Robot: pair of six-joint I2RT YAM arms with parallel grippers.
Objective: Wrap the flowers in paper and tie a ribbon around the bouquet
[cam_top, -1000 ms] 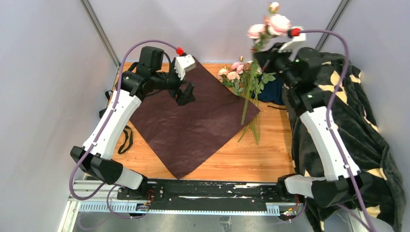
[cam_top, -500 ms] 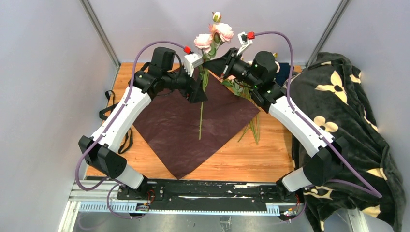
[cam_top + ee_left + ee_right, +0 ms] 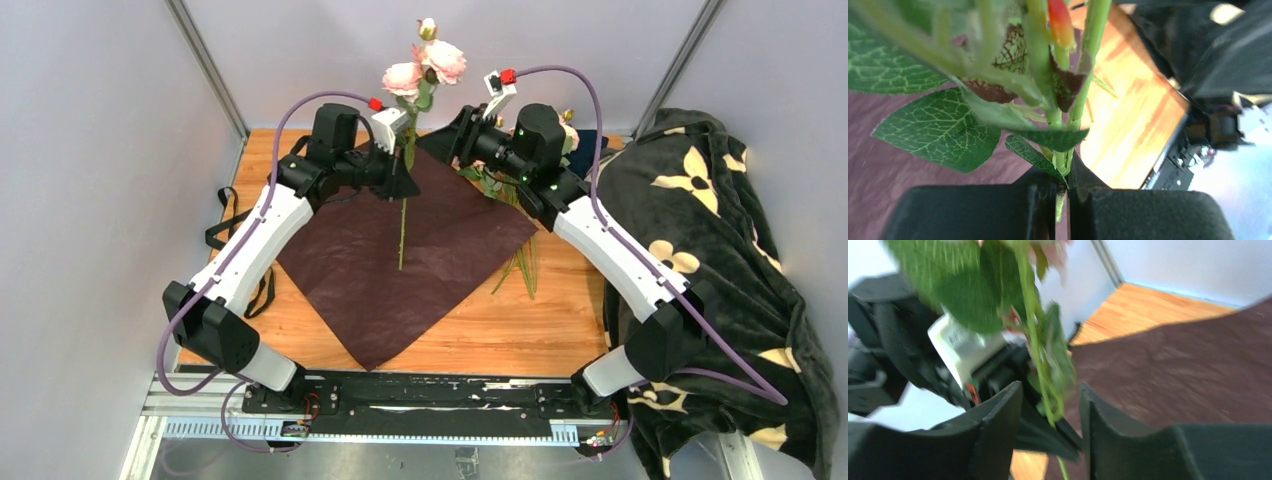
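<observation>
The upright stem (image 3: 410, 148) is in my left gripper, next to my open right gripper. I should move my right gripper away and lay the stem along the burgundy paper (image 3: 386, 245).
One stem of the flowers (image 3: 425, 65), pink roses on top, stands upright over the back of the burgundy paper (image 3: 400, 270). My left gripper (image 3: 402, 172) is shut on that stem, which shows pinched between its jaws in the left wrist view (image 3: 1062, 197). My right gripper (image 3: 458, 135) is close beside it on the right, open. Its fingers (image 3: 998, 415) stand apart with the thin green stem (image 3: 1040, 375) loose between them. More flowers (image 3: 520, 190) lie on the table by the paper's right corner. A black ribbon (image 3: 262, 290) loops at the table's left edge.
A dark green blanket with cream flower shapes (image 3: 720, 230) is heaped along the right side. A navy cloth (image 3: 590, 140) peeks out behind the right arm. Bare wooden table (image 3: 500, 320) shows in front of the paper. Grey walls close in the back and sides.
The right arm carried the rose stem from the back right to above the paper. The left gripper shut on the stem and the right gripper opened off it.
</observation>
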